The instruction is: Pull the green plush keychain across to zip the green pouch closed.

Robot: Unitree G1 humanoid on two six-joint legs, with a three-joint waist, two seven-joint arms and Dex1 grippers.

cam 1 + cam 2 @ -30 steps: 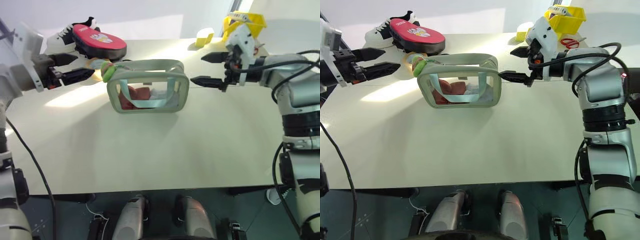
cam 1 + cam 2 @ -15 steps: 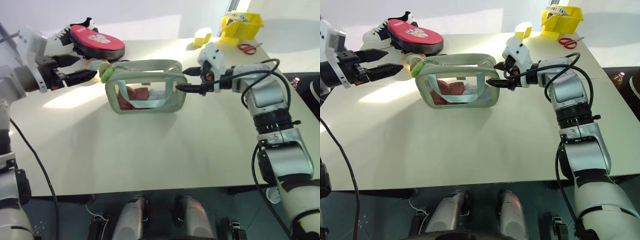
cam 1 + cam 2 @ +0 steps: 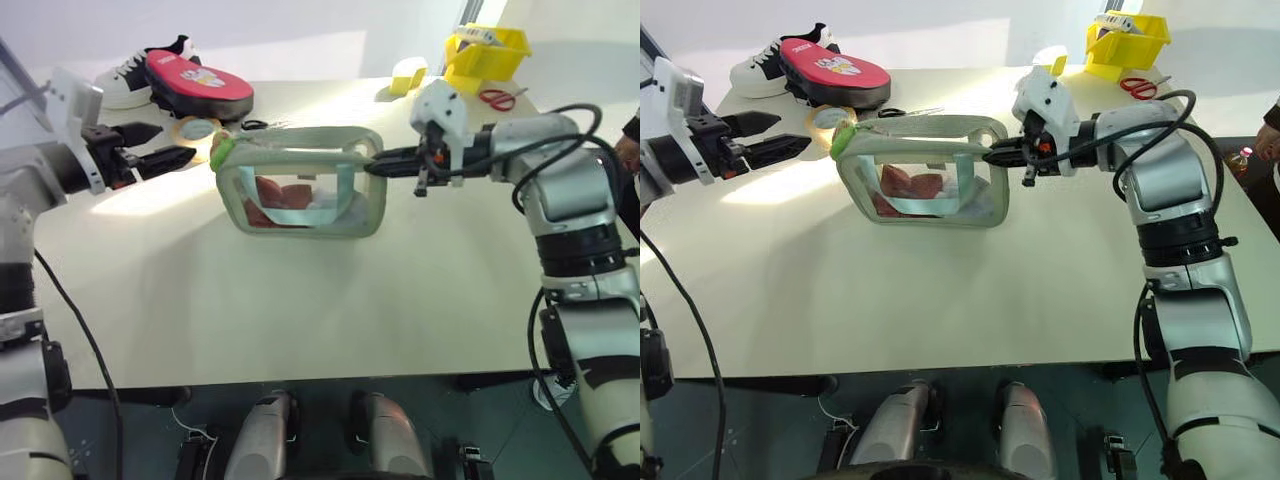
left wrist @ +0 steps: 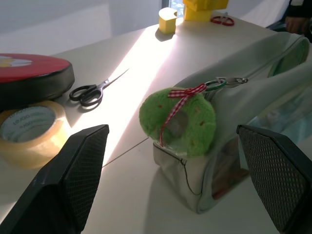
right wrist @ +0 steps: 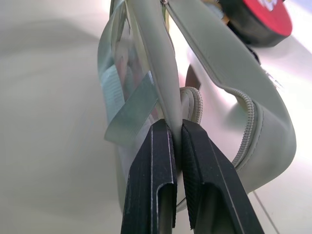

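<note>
I expect the plush to swing clear of the pouch and drag the zip pull when I pull, because the green plush keychain (image 3: 221, 152) hangs from a metal clip (image 4: 215, 85).
The green pouch (image 3: 368, 200) stands on the table with its top zip open; red contents show through its clear side. The green plush keychain (image 3: 222, 150), a fuzzy ring with a red checked bow (image 4: 187, 119), hangs from the zip pull at the pouch's left end. My right gripper (image 3: 375, 166) is shut on the fabric rim of the pouch's right end (image 5: 161, 73), pinching it between both fingers (image 5: 155, 180). My left gripper (image 3: 165, 145) hangs open just left of the keychain, pointing at it without touching it.
Behind the left gripper lie a red oval pad (image 3: 198, 85), a sneaker (image 3: 125, 70), a tape roll (image 3: 196, 128) and black scissors (image 4: 95, 90). A yellow bin (image 3: 485, 50), red scissors (image 3: 495, 97) and a yellow block (image 3: 408, 74) sit far right. A person's hand (image 3: 628, 150) shows at the right edge.
My right gripper, open beside the pouch's right end a second ago, has moved in and shut on its rim. The left gripper stayed open near the keychain.
</note>
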